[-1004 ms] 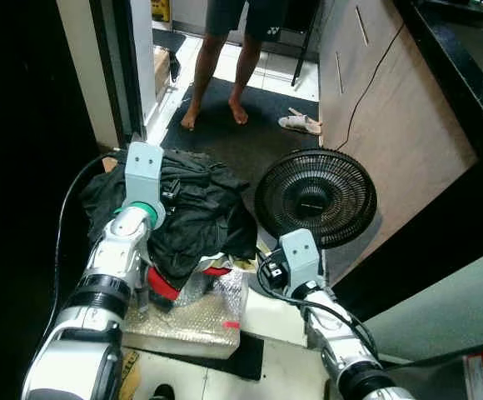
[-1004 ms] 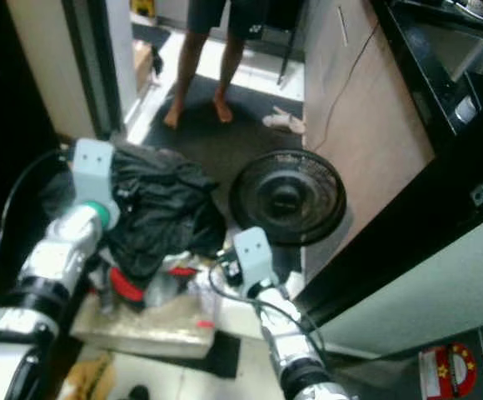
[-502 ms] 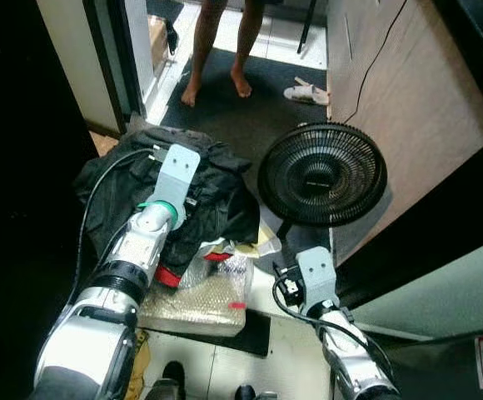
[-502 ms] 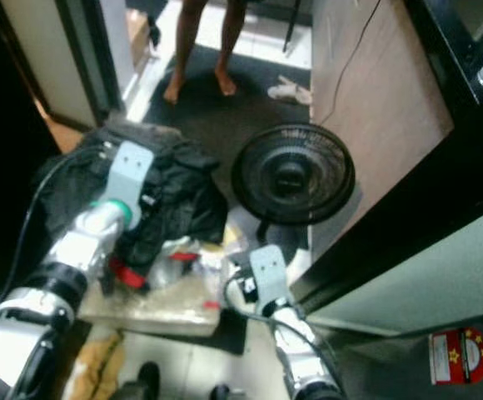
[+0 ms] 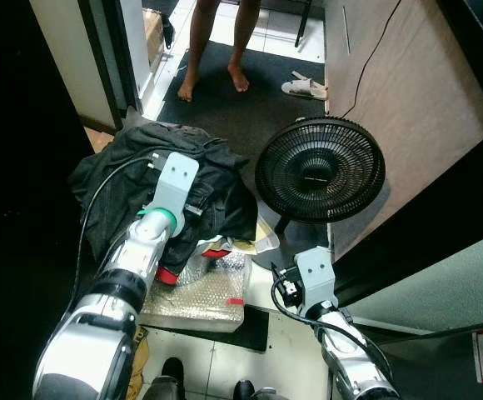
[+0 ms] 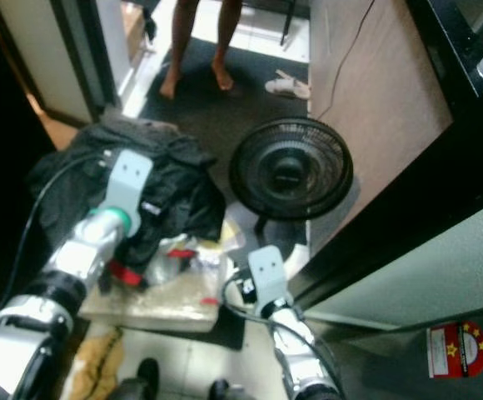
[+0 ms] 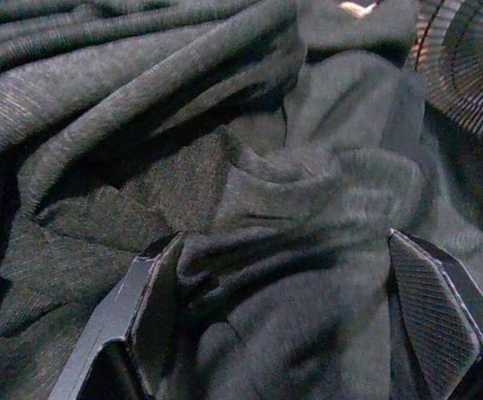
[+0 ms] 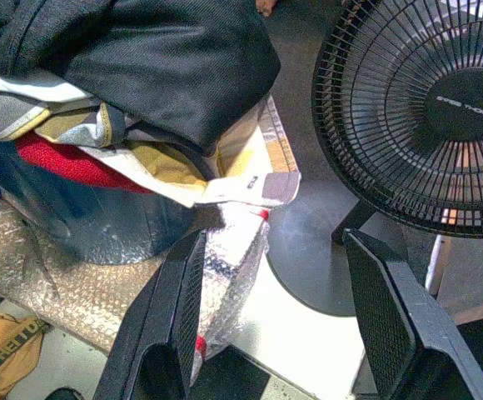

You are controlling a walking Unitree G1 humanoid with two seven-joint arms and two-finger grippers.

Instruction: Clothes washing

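The garment [image 7: 283, 308] will open out and hang far below my left gripper when I pick it up, because the dark cloth is bunched up in loose, deep folds [image 7: 308, 183].
A heap of dark clothes [image 5: 117, 179] lies in a tub, partly on top of lighter and red garments [image 8: 75, 158]. My left arm [image 5: 175, 179] reaches over the heap. In the left wrist view, my left gripper [image 7: 287, 333] is open, its fingers [image 7: 141, 317] pressed into folds of the dark cloth [image 7: 225, 125], which bulges between them. My right gripper [image 8: 279, 325] is open with nothing between its fingers. It hovers low beside the heap's edge and the fan's base; its wrist [image 5: 312, 275] is in the left eye view.
A black floor fan [image 5: 320, 171] stands right of the heap. A bubble-wrapped package [image 5: 200, 292] lies under the clothes. A barefoot person's legs [image 5: 216, 42] stand on a dark mat ahead, with slippers [image 5: 306, 83] nearby. A cabinet wall [image 5: 408, 108] runs along the right, a door frame [image 5: 100, 58] along the left.
The camera has shifted. My left arm has moved down and rightward onto the heap. My right arm has drawn back from the fan.
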